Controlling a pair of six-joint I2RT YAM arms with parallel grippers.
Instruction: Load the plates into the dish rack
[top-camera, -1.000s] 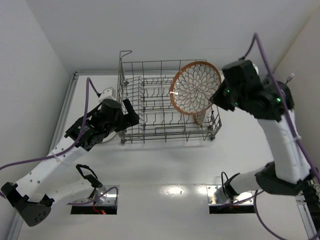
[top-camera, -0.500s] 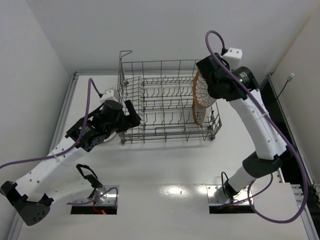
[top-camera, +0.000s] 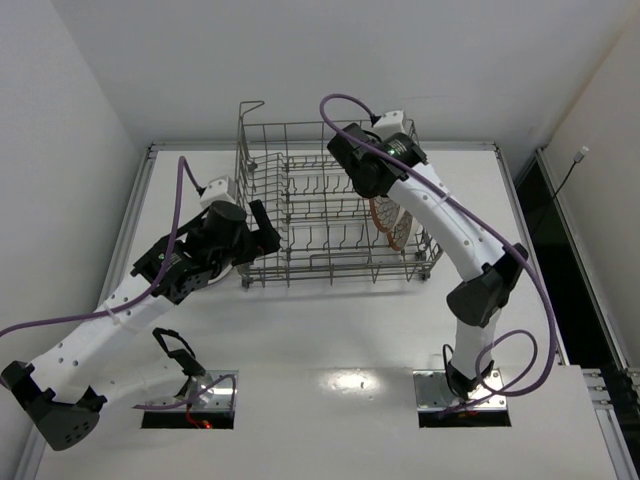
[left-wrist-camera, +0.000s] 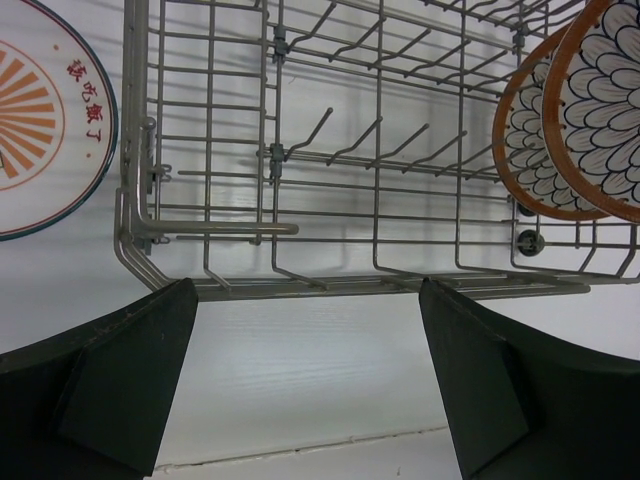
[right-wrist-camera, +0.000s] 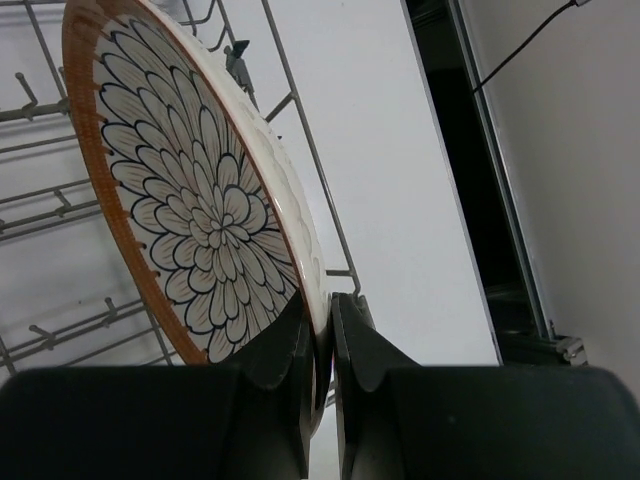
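Observation:
My right gripper should go on lowering the held petal plate (top-camera: 382, 214), as it stands on edge beside the second petal plate, until it rests among the rack's wires (top-camera: 377, 246).
The grey wire dish rack (top-camera: 300, 215) stands at the middle of the table. My right gripper (right-wrist-camera: 322, 335) is shut on the rim of a brown-rimmed petal plate (right-wrist-camera: 190, 200), held on edge inside the rack's right end (top-camera: 384, 213). A second petal plate (top-camera: 404, 230) stands just to its right; both plates show in the left wrist view (left-wrist-camera: 540, 150). My left gripper (left-wrist-camera: 310, 380) hangs open and empty before the rack's left front corner (top-camera: 262, 235). The white plate with the orange sunburst (left-wrist-camera: 40, 130) lies flat on the table left of the rack.
Rows of upright tines (left-wrist-camera: 380, 145) fill the rack's floor left of the two plates. White walls close in the table at the back and left. A dark gap (right-wrist-camera: 470, 180) runs along the table's right edge.
My right arm has swung left and down, turning the petal plate from face-on above the rack's right end to edge-on among the wires. The left arm has stayed in place.

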